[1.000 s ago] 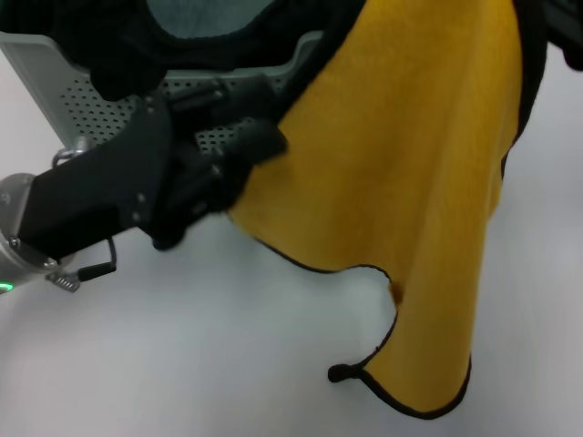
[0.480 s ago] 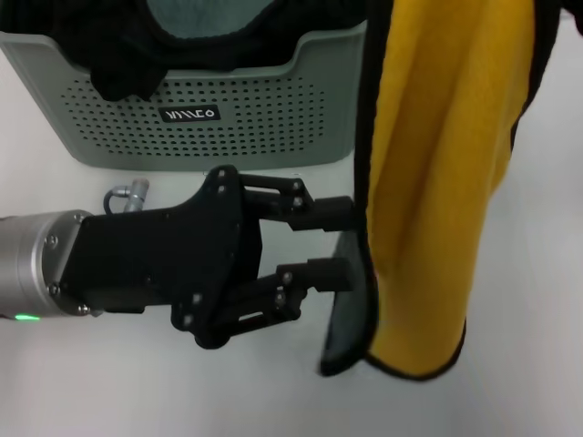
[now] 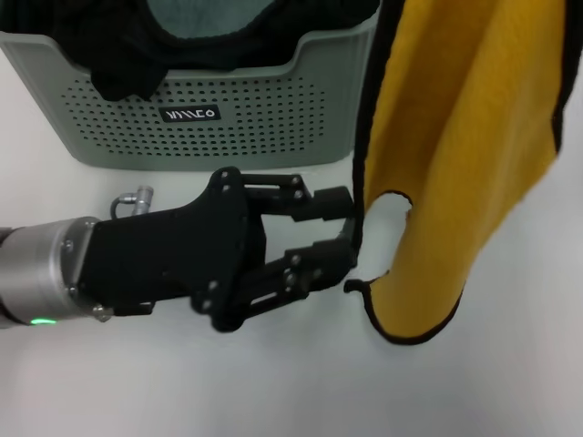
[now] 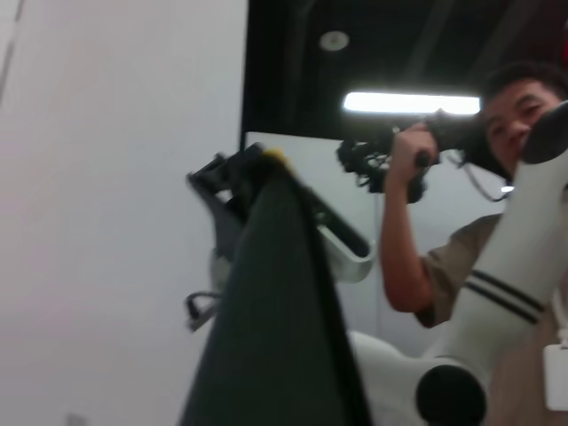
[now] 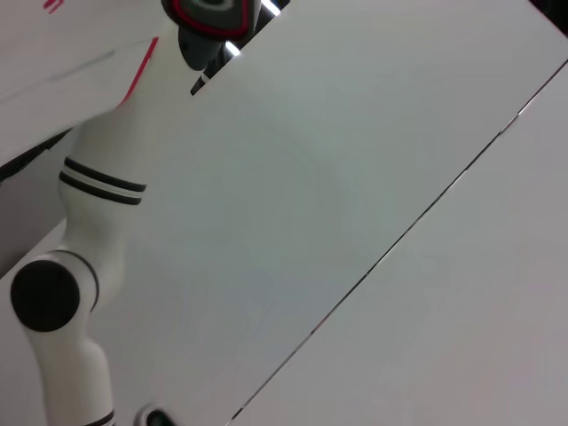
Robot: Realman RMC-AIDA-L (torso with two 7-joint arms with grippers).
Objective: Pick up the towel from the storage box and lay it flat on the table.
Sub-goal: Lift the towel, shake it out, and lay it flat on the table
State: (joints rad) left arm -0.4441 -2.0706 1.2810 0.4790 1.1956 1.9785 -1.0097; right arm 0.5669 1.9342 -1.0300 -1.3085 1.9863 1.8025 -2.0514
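My left gripper's open fingers have the towel's black edge (image 3: 360, 173) hanging across them, clear of the storage box. I should keep moving the fingers around that black edge until they pinch it.
The yellow towel (image 3: 455, 155) with black edge binding hangs over the table (image 3: 182, 391), to the right of the sage-green storage box (image 3: 237, 127). Its lowest corner is just above the tabletop. My left gripper (image 3: 346, 229) reaches in from the left in front of the box. It is open, with the towel's left black edge at its fingertips (image 3: 339, 202). In the left wrist view the towel's dark reverse (image 4: 275, 319) hangs from my right gripper (image 4: 253, 169), which pinches its top. The head view does not show the right gripper.
A black cloth (image 3: 118, 64) drapes over the box's rim and a teal-grey cloth (image 3: 196, 16) lies inside. In the left wrist view a person gripping a black hand controller (image 4: 497, 124) stands beyond the robot's white arm (image 4: 524, 248). White tabletop lies in front of the left gripper.
The towel has turned and swung right, and its lower edge has risen with a notch showing. The left gripper has moved down and right to the towel's edge, still open.
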